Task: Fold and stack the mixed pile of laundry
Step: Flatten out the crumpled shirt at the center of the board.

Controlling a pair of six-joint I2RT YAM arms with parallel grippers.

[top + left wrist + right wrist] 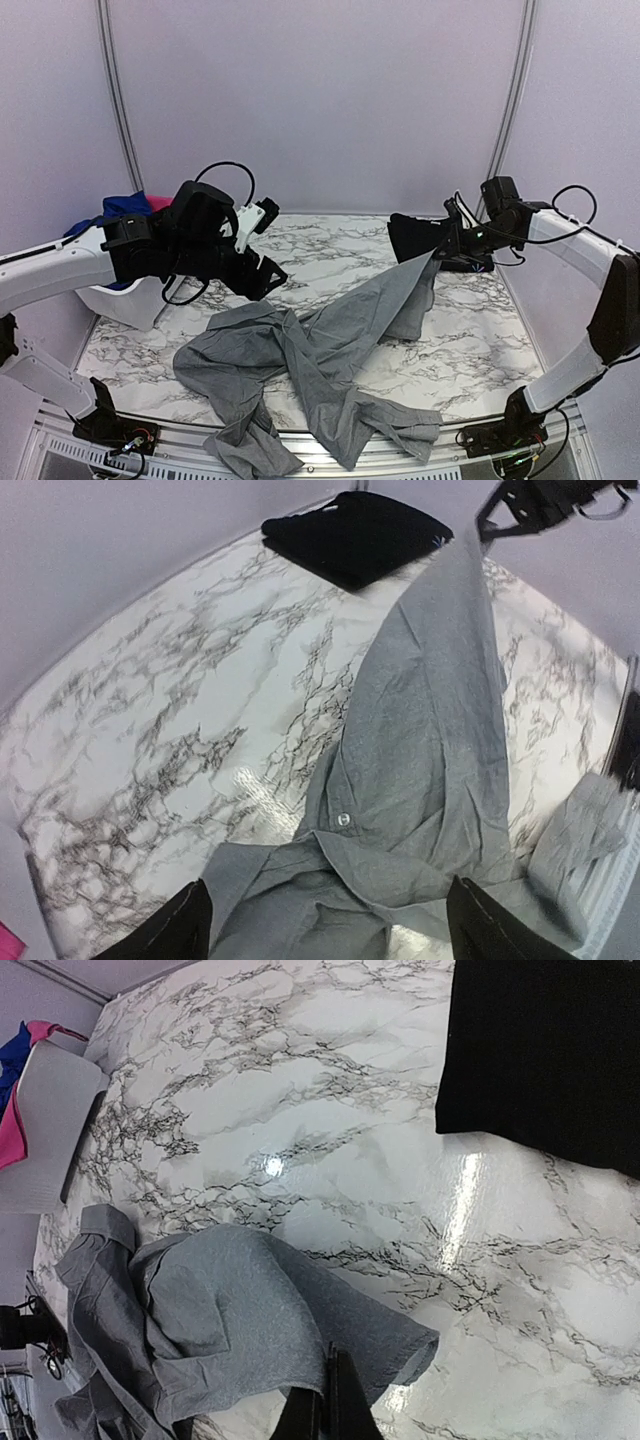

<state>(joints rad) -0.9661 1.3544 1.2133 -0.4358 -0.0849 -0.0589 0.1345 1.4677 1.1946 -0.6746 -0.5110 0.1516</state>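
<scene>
The grey shirt's raised fold [348, 868] is still below the open fingers of my left gripper. I should carry on going down until they can close on the fold's ridge [291, 321].
A grey collared button shirt [320, 350] lies spread and rumpled across the marble table. One of its ends is lifted toward the back right, and there my right gripper [442, 248] is shut on its edge [340, 1360]. My left gripper [266, 276] hangs open just above the shirt's left part. Its two black fingers [170, 930] stand wide apart over the buttoned fold [343, 820], with nothing between them. A folded black garment [412, 236] lies at the back right, next to the right gripper. Royal blue [125, 206] and hot-pink [158, 203] pieces sit in the basket.
A white plastic basket [125, 302] stands at the table's left edge, behind my left arm. The shirt's lower parts hang over the table's near edge [330, 440]. Purple walls close in the back and both sides.
</scene>
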